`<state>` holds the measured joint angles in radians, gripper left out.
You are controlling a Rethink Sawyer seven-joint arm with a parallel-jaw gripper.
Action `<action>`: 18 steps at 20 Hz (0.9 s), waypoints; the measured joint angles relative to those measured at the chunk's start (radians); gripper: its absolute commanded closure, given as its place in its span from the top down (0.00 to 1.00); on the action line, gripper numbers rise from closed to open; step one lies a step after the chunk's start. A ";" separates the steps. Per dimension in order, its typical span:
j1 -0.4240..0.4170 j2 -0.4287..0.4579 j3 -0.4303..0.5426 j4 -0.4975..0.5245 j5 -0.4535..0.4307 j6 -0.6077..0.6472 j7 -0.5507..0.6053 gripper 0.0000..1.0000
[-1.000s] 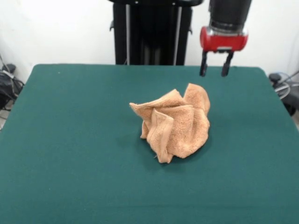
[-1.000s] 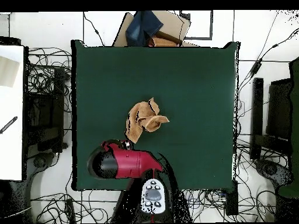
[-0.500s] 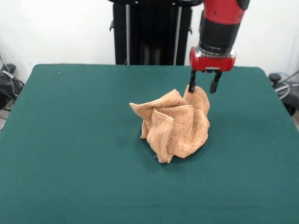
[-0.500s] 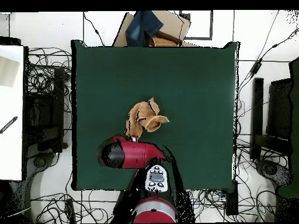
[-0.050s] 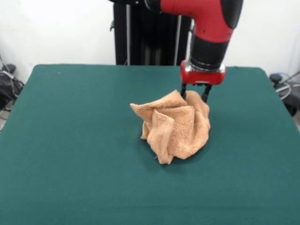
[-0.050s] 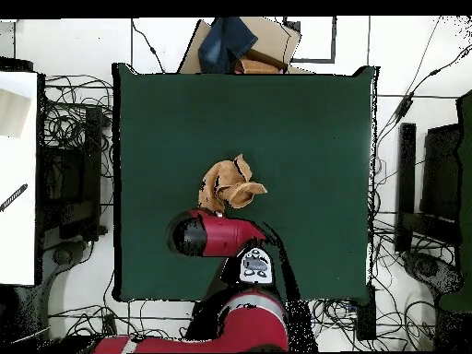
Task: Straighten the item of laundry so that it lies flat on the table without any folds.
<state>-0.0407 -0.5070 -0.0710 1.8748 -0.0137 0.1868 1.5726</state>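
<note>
A free corner (image 5: pixel 136 107) pokes out of the loosely crumpled heap, so the towel (image 5: pixel 183 126) will unfurl into a long drape when I lift its top corner.
The item of laundry (image 5: pixel 174 124), a light orange-tan terry towel, sits crumpled in a heap near the middle of the dark green table (image 5: pixel 70 140). In the overhead view the towel (image 6: pixel 229 184) lies just above the red arm. My gripper (image 5: pixel 194 94) is open, its two black fingers straddling the raised top corner at the heap's far right. The fingertips reach down to the cloth; whether they touch it is unclear. In the overhead view the arm's red wrist (image 6: pixel 207 234) hides the gripper.
A cardboard box (image 6: pixel 241 44) with dark cloth stands beyond the table's top edge in the overhead view. Cables and dark equipment (image 6: pixel 64 175) surround the table. A white surface (image 6: pixel 17 175) lies at the left.
The gripper has come down and shifted left in the front view, from above the table's far right to the towel's top corner. The towel has kept its shape.
</note>
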 measured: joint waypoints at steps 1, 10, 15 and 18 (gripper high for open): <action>-0.004 0.008 0.000 -0.003 -0.001 0.000 0.000 1.00; -0.025 0.033 0.000 -0.012 -0.007 -0.018 0.000 1.00; -0.025 0.002 0.000 -0.011 -0.007 -0.018 0.000 1.00; -0.025 -0.023 -0.001 -0.011 -0.008 -0.018 0.000 1.00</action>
<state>-0.0655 -0.5295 -0.0716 1.8641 -0.0213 0.1692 1.5726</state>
